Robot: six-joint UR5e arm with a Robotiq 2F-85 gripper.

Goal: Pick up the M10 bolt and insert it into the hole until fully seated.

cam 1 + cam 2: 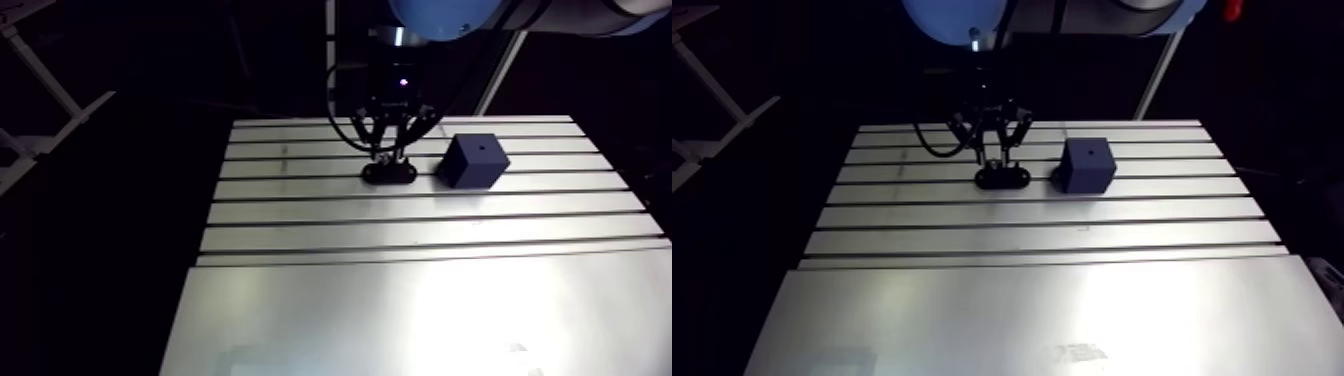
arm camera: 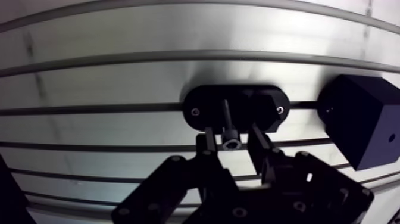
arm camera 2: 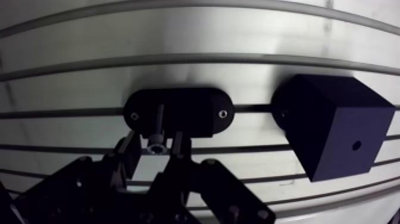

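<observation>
The bolt's socket head [image 2: 231, 142] is wider than the block's small hole [image 1: 482, 148], so the head will stay on top when I push the bolt in.
A dark bolt [image 2: 227, 122] stands upright in a black oval holder [image 2: 199, 108] on the slotted table [image 1: 400, 215]. My gripper [image 2: 231, 143] is low over the holder, open, and its fingertips [image 2: 208, 145] flank the bolt's socket head with small gaps on both sides. Beside the holder sits a dark blue cube block [image 3: 333, 128] with a small hole [image 3: 356, 145] in its upper face. In the arm view the gripper [image 1: 391, 152] hangs right above the holder [image 1: 389, 173], and the block [image 1: 473, 160] is just to its right.
The holder is fixed with two screws [image 2: 195, 111] along a table slot. A smooth metal plate [image 1: 420, 320] covers the near half of the table. The table's left edge drops into darkness.
</observation>
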